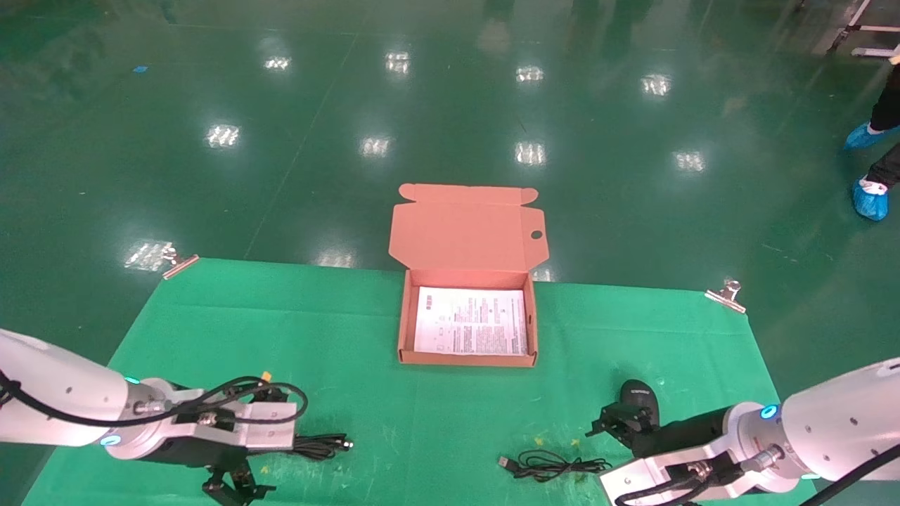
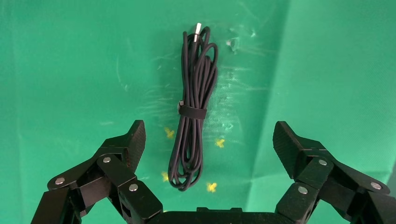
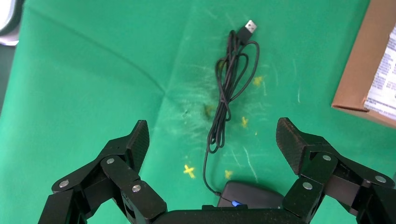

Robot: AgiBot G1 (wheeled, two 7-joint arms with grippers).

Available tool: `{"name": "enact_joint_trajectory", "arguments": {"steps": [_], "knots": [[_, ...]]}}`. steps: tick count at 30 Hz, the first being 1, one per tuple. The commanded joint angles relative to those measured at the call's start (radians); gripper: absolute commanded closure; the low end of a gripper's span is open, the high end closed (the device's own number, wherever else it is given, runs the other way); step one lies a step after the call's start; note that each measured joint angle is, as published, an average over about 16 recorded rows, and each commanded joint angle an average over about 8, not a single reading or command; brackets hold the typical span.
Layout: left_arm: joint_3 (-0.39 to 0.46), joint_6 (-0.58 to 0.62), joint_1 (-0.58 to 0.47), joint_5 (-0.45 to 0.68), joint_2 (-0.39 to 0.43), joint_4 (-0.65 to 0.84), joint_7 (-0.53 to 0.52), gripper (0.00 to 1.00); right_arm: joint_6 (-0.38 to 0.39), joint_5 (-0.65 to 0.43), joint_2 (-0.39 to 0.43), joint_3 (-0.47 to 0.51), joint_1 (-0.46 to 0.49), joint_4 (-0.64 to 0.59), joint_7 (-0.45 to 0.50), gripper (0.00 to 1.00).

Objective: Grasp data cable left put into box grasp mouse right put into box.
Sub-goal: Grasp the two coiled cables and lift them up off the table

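My right gripper should keep going down until its fingers are on both sides of the cord's tie (image 3: 223, 100) and then close, because the mouse's bundled cord (image 3: 217, 130) runs lengthwise through the gap between its open fingers.
The data cable (image 2: 194, 112) is a long black bundle tied at its middle, lying on the green cloth at front left (image 1: 320, 445). My left gripper (image 2: 209, 131) hovers over its near loop, open and empty, low at the front left in the head view (image 1: 230, 486). The black mouse (image 3: 252, 193) with its blue light lies under my open, empty right gripper (image 3: 212, 127), at front right (image 1: 638, 399). Its loose cord (image 3: 229, 84) ends in a USB plug (image 3: 251, 26). The cardboard box (image 1: 402, 320) stands open at the middle, with a white sheet (image 1: 471, 321) inside.
The box's lid (image 1: 464, 235) lies folded back over the table's far edge. Metal clips (image 1: 179, 261) (image 1: 728, 294) hold the cloth's far corners. A person's feet in blue shoe covers (image 1: 868, 198) stand on the floor at far right. The box corner shows in the right wrist view (image 3: 364, 70).
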Motion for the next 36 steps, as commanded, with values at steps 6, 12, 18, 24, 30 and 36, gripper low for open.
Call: {"name": "enact_joint_trajectory", "arguments": {"steps": [6, 12, 18, 24, 30, 36], "knots": [[-0.008, -0.067, 0.012, 0.004, 0.028, 0.110, 0.021, 0.00, 0.054, -0.011, -0.032, 0.000, -0.039, -0.054, 0.046, 0.00], [-0.007, -0.115, 0.005, 0.021, 0.068, 0.214, 0.032, 0.00, 0.096, -0.033, -0.084, -0.011, -0.051, -0.126, 0.044, 0.00], [-0.010, -0.151, -0.002, 0.020, 0.098, 0.302, 0.057, 0.00, 0.142, -0.068, -0.119, -0.023, -0.062, -0.178, 0.023, 0.00], [-0.012, -0.174, -0.007, 0.014, 0.116, 0.361, 0.090, 0.00, 0.182, -0.102, -0.136, -0.034, -0.072, -0.209, -0.002, 0.00], [-0.012, -0.190, -0.009, 0.010, 0.132, 0.414, 0.117, 0.00, 0.216, -0.131, -0.151, -0.043, -0.083, -0.232, -0.017, 0.00], [-0.010, -0.201, -0.014, 0.009, 0.148, 0.463, 0.144, 0.00, 0.246, -0.149, -0.166, -0.048, -0.094, -0.256, -0.024, 0.00]]}}
